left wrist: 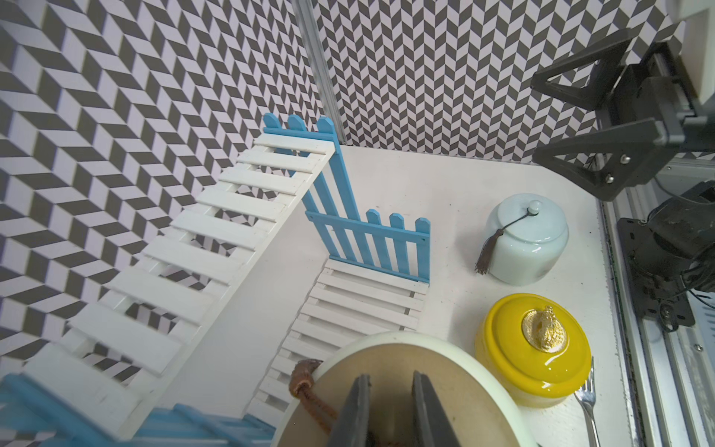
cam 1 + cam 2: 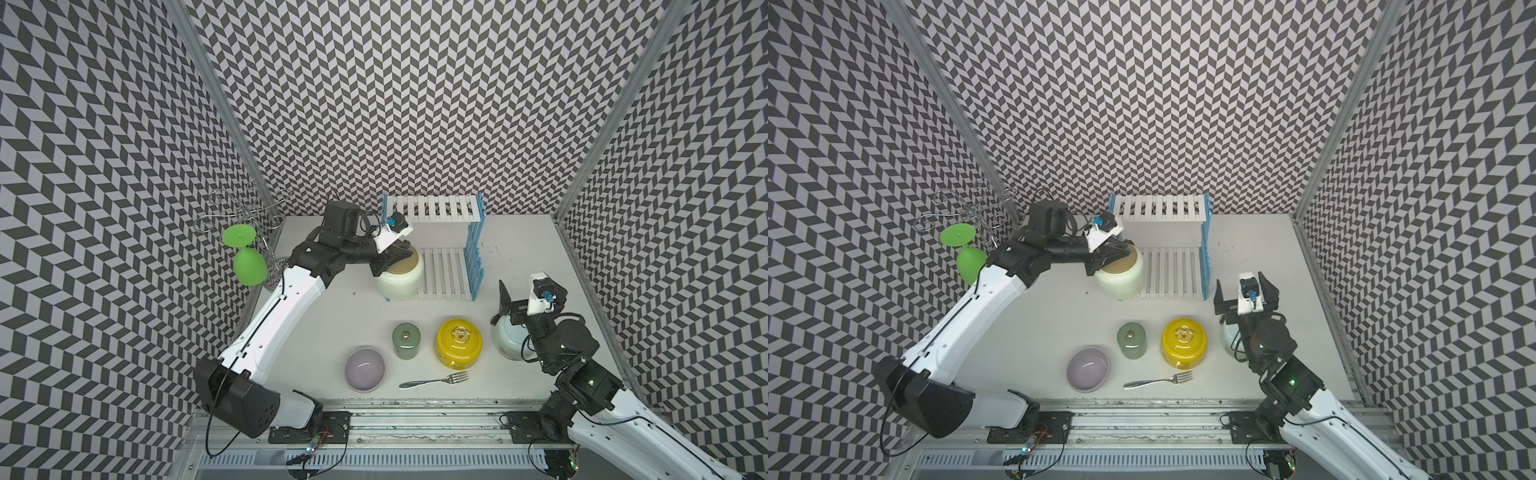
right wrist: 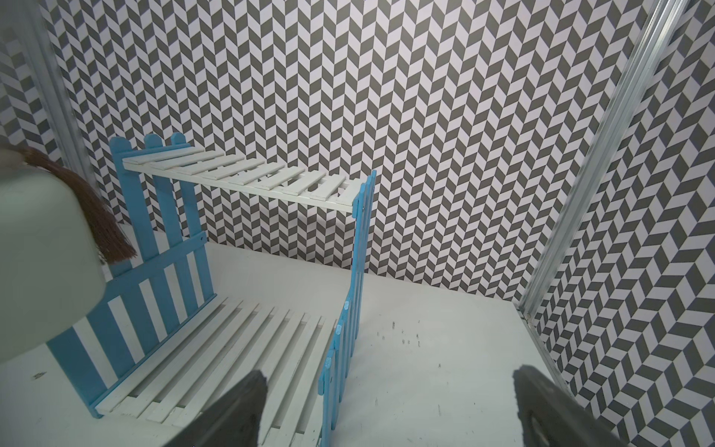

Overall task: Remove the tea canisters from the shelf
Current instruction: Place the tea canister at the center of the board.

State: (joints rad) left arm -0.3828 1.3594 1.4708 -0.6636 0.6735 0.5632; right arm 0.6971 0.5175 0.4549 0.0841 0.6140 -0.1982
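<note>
My left gripper keeps carrying the cream canister (image 2: 400,281), which hangs upright, to the spot (image 2: 360,326) behind the lilac bowl until it stands there, since that spot is open.
The shelf (image 2: 440,274) (image 2: 1169,272) stands at the back, with white slats and blue fence sides. In the air in front of its left end hangs a cream canister with a tan lid (image 2: 401,280) (image 1: 456,387). My left gripper (image 2: 392,259) (image 1: 389,406) is over that lid, shut on something at the lid's middle. On the table in front stand three other canisters: grey-green (image 2: 406,340), yellow (image 2: 458,343) (image 1: 534,348) and pale blue-white (image 2: 509,340) (image 1: 526,244). My right gripper (image 2: 1245,295) (image 3: 387,402) hangs open above the pale one, holding nothing.
A lilac bowl (image 2: 365,369) and a fork (image 2: 434,380) lie near the front edge. A green goblet (image 2: 248,264) hangs upside down from a chrome wire stand (image 2: 245,212) at the back left. Patterned walls close three sides.
</note>
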